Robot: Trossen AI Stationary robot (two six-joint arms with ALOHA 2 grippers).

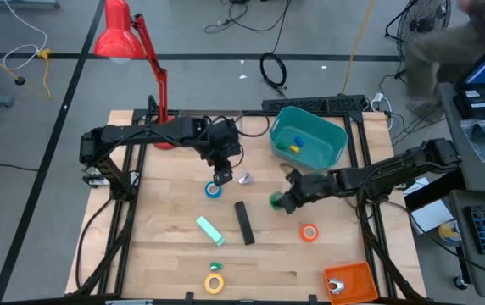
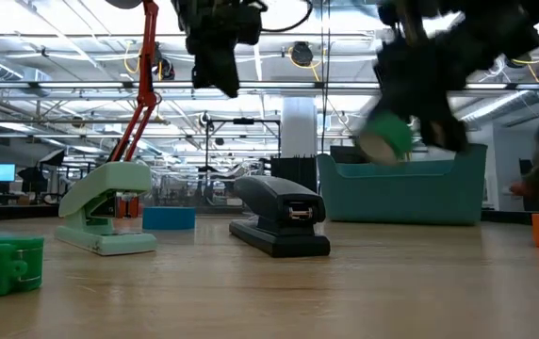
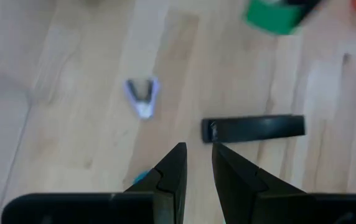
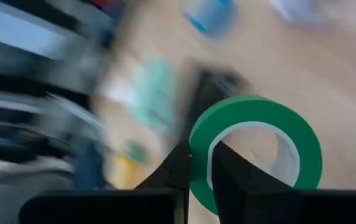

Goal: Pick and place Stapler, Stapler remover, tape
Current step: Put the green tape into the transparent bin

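Observation:
The green roll sits in my right gripper, far from the clear bin (image 3: 0, 127), so my left gripper should grasp the green roll's free side (image 1: 275, 201) and bring it there.
My right gripper (image 1: 281, 202) hangs right of the table's middle, shut on a green tape roll (image 4: 252, 124) that is clear of the wood (image 2: 387, 137). My left gripper (image 1: 221, 177) hovers above a blue tape roll (image 1: 214, 190); its fingers (image 3: 196, 155) stand a narrow gap apart with nothing between them. The purple stapler remover (image 1: 244, 179) lies flat just right of the left gripper. Nearer the front edge, the black stapler (image 1: 244, 222) lies on its base. My right gripper holds the green roll by its ring wall (image 4: 198, 158), one finger inside the pale core and one outside. The fingers slant down from the table's right side. The roll is lifted clear, standing out past the fingertips.
A teal bin (image 1: 310, 127) with small yellow and blue items stands at the back right. A mint-green stapler (image 1: 209, 229), an orange tape roll (image 1: 309, 232), a yellow tape roll (image 1: 215, 283) and an orange bin (image 1: 350, 282) lie toward the front. A red lamp (image 1: 124, 38) stands back left.

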